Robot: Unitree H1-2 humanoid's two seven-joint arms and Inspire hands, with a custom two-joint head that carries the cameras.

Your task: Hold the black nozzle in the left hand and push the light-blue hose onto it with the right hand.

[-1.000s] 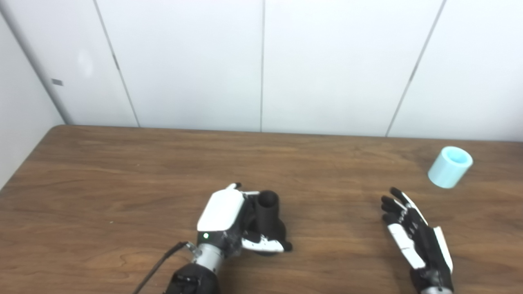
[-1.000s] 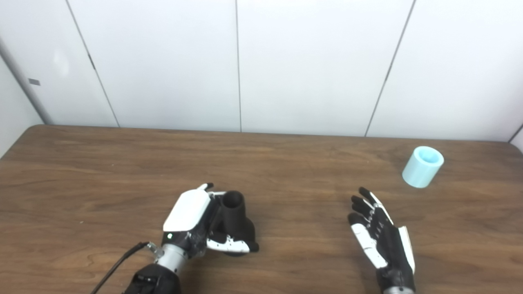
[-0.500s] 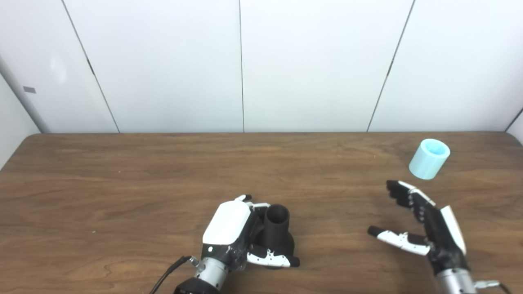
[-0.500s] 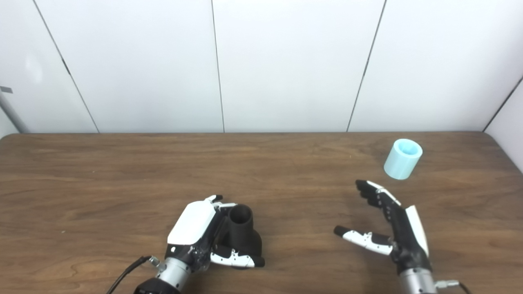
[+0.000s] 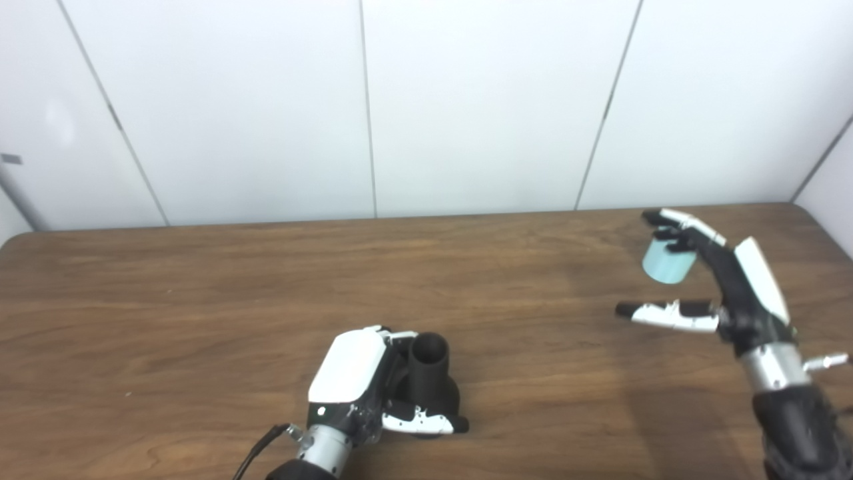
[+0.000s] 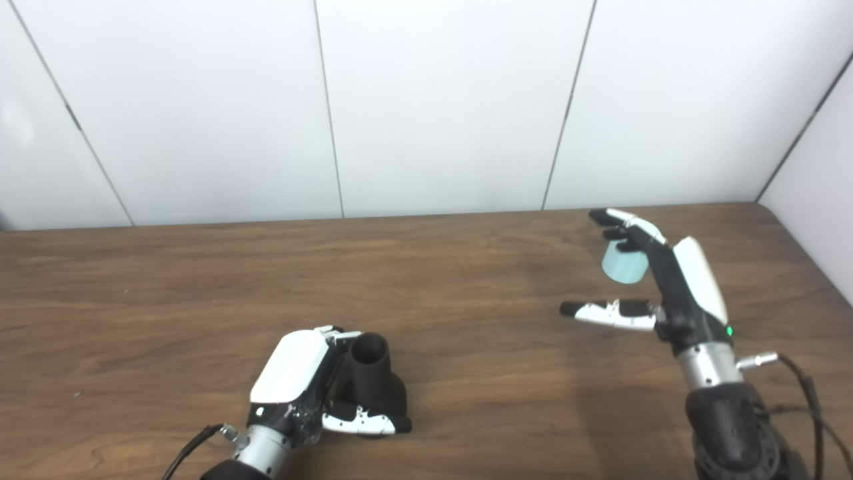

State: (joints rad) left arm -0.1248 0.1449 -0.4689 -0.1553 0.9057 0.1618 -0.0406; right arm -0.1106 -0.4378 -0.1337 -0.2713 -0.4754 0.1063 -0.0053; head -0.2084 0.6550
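My gripper will push down, and the light-blue hose (image 5: 668, 263) will slip over the black nozzle's slim neck (image 5: 429, 369) and leave the nozzle's base showing, because the nozzle's neck gets wider below.
My left hand (image 5: 363, 383) is shut on the black nozzle (image 5: 428, 373), which stands on the wooden table (image 5: 200, 293) with its round mouth pointing up. The light-blue hose (image 5: 666, 265), a short cylinder, lies on the right side of the table. My right hand (image 5: 713, 287) is open and raised over it, fingers (image 5: 673, 230) spread across the hose's top and thumb stretched out to the left. The fingers hide the hose's upper rim. I cannot tell whether they touch it.
White wall panels (image 5: 466, 100) stand behind the table's far edge. The table's right edge (image 6: 810, 260) runs well to the right of the hose. A black cable (image 5: 256, 453) trails from my left wrist, and another (image 6: 806, 393) from my right wrist.
My right hand has lifted and reached forward and right, from short of the hose to above it, thumb spread wide. The camera has turned rightward. My left hand still holds the nozzle.
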